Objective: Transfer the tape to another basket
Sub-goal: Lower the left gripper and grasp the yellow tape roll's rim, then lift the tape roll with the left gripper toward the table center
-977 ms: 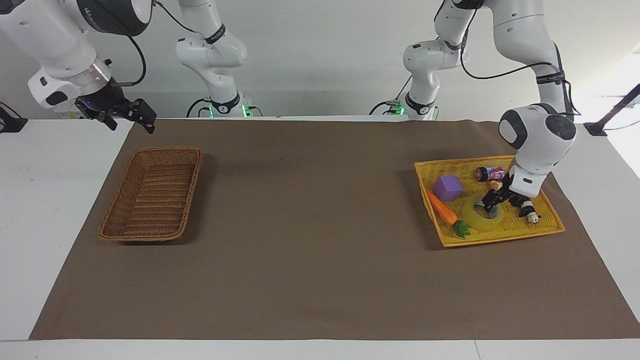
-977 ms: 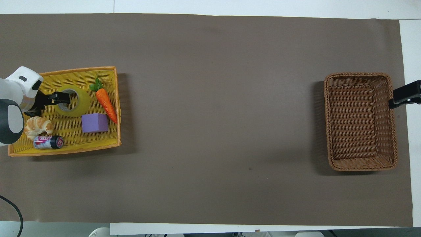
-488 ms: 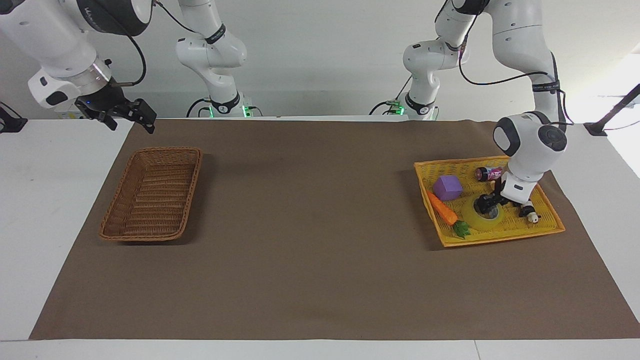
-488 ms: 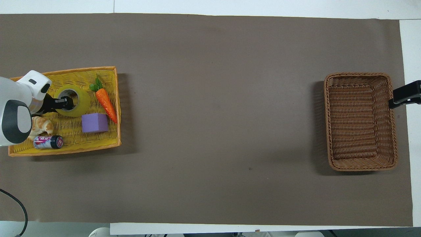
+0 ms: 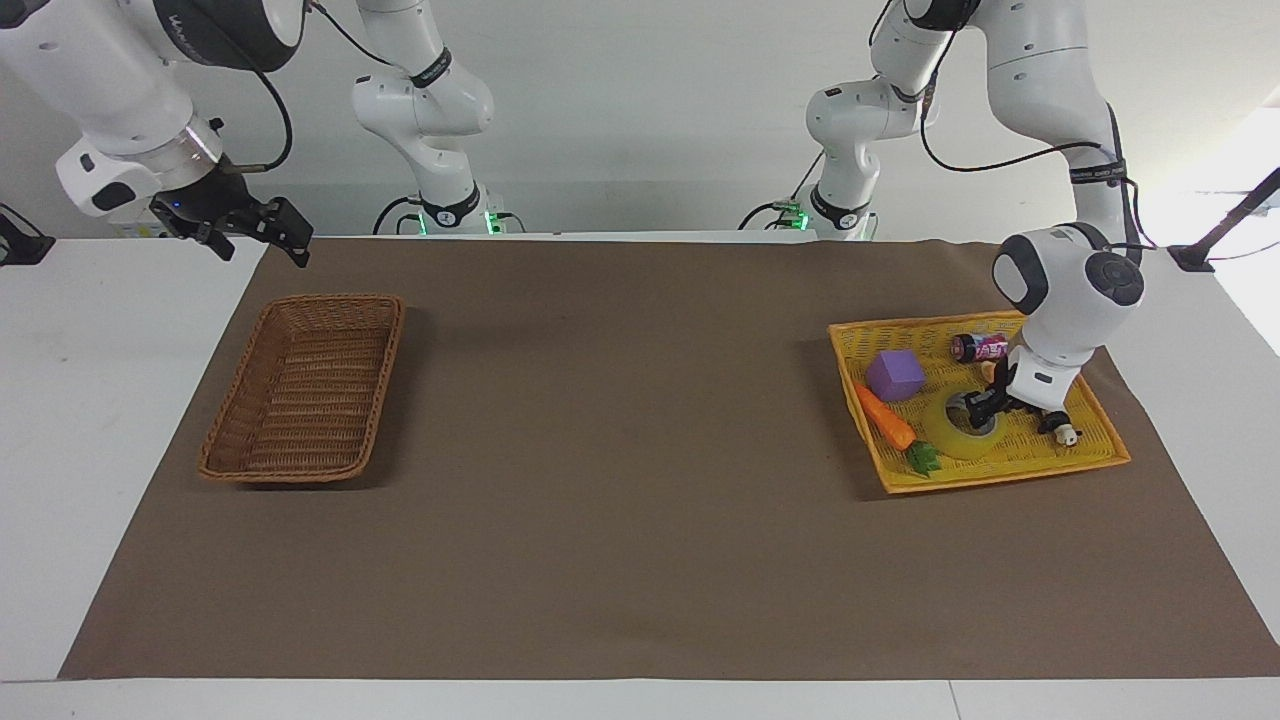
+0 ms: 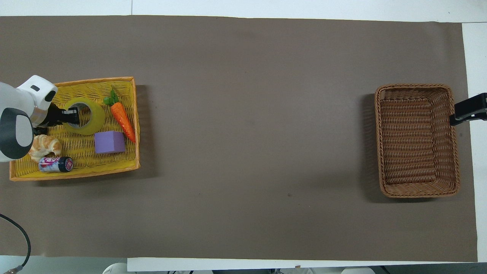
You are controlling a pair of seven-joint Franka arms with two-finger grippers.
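Next, I lift the tape (image 6: 97, 119) over the mat and hand it to my right gripper, because the brown wicker basket (image 6: 416, 140) stands too far away for my left gripper to reach.
The tape (image 6: 92, 118), a yellow translucent roll with a grey core, lies flat in the yellow tray (image 6: 76, 172) at the left arm's end of the table; it also shows in the facing view (image 5: 948, 440). My left gripper (image 6: 74, 116) is down in the tray at the roll's ring wall, by the hole's edge (image 5: 978, 410). The brown wicker basket (image 6: 418, 86) stands at the right arm's end (image 5: 330, 299). My right gripper (image 5: 260, 228) waits, open, in the air beside that basket, over the mat's edge (image 6: 468, 109).
The yellow tray also holds a carrot (image 6: 122, 118), a purple cube (image 6: 109, 142), a croissant (image 6: 45, 146) and a small can (image 6: 56, 164). The brown mat (image 6: 251, 133) spreads between tray and basket.
My left arm shifted over the tray and its gripper settled lower at the tape's ring. The tape stays in about the same spot. The right arm has not moved.
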